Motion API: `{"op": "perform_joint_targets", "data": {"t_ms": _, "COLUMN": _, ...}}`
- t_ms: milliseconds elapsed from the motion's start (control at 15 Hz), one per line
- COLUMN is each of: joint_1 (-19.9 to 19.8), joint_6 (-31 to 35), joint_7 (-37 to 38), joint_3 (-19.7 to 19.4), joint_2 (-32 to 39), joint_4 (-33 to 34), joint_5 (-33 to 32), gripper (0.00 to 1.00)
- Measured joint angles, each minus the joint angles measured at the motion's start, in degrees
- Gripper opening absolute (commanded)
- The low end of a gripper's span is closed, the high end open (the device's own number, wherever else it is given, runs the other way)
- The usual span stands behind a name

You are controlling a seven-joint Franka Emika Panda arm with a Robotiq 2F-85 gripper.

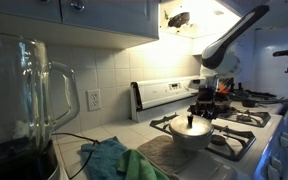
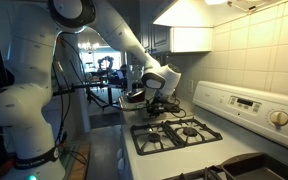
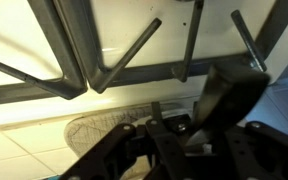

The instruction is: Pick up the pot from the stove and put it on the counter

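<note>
The pot is tilted toward the mat, and its handle slants at my gripper. I should set the pot level and take the black handle straight between my fingers.
The small silver pot with its domed lid and knob is held up at the near edge of the stove, beside the grey quilted mat. My gripper is just behind the pot. In the wrist view my dark fingers fill the bottom, with a black grate above, the mat beside them and the tiled counter. The jaws grip the pot by its dark handle. In an exterior view my gripper is over the near end of the stove.
A glass blender stands at the near end of the counter, with a teal cloth beside the mat. The stove's white back panel runs along the tiled wall. Cabinets and a hood hang overhead.
</note>
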Motion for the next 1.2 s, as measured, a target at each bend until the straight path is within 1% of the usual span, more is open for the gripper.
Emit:
{"op": "perform_joint_targets", "data": {"t_ms": 133, "joint_1": 0.30, "joint_6": -0.46, "joint_7": 0.04, "joint_3": 0.57, "joint_2": 0.63, "joint_4": 1.30, "joint_5": -1.15, "gripper": 0.13}}
{"op": "perform_joint_targets", "data": {"t_ms": 600, "joint_1": 0.30, "joint_6": -6.57, "joint_7": 1.81, "joint_3": 1.11, "joint_2": 4.17, "joint_4": 7.90, "joint_5": -1.81, "gripper": 0.13}}
{"op": "perform_joint_targets", "data": {"t_ms": 667, "joint_1": 0.30, "joint_6": -6.91, "joint_7": 2.37, "joint_3": 1.11, "joint_2": 4.76, "joint_4": 8.66, "joint_5": -2.31, "gripper": 0.28}}
{"op": "perform_joint_targets", "data": {"t_ms": 733, "joint_1": 0.30, "joint_6": -7.01, "joint_7": 2.94, "joint_3": 1.11, "joint_2": 5.33, "joint_4": 9.35, "joint_5": -3.10, "gripper": 0.62}}
{"op": "perform_joint_targets", "data": {"t_ms": 800, "joint_1": 0.30, "joint_6": -7.02, "joint_7": 3.19, "joint_3": 1.10, "joint_2": 5.74, "joint_4": 9.87, "joint_5": -3.72, "gripper": 0.58}}
{"op": "perform_joint_targets", "data": {"t_ms": 867, "joint_1": 0.30, "joint_6": -7.02, "joint_7": 3.58, "joint_3": 1.06, "joint_2": 6.01, "joint_4": 10.31, "joint_5": -4.47, "gripper": 0.59}}
{"op": "perform_joint_targets", "data": {"t_ms": 933, "joint_1": 0.30, "joint_6": -7.02, "joint_7": 4.10, "joint_3": 1.00, "joint_2": 6.08, "joint_4": 10.62, "joint_5": -5.45, "gripper": 0.64}}
{"op": "perform_joint_targets", "data": {"t_ms": 1200, "joint_1": 0.25, "joint_6": -6.16, "joint_7": 5.79, "joint_3": 0.47, "joint_2": 5.55, "joint_4": 11.28, "joint_5": -10.32, "gripper": 0.92}}
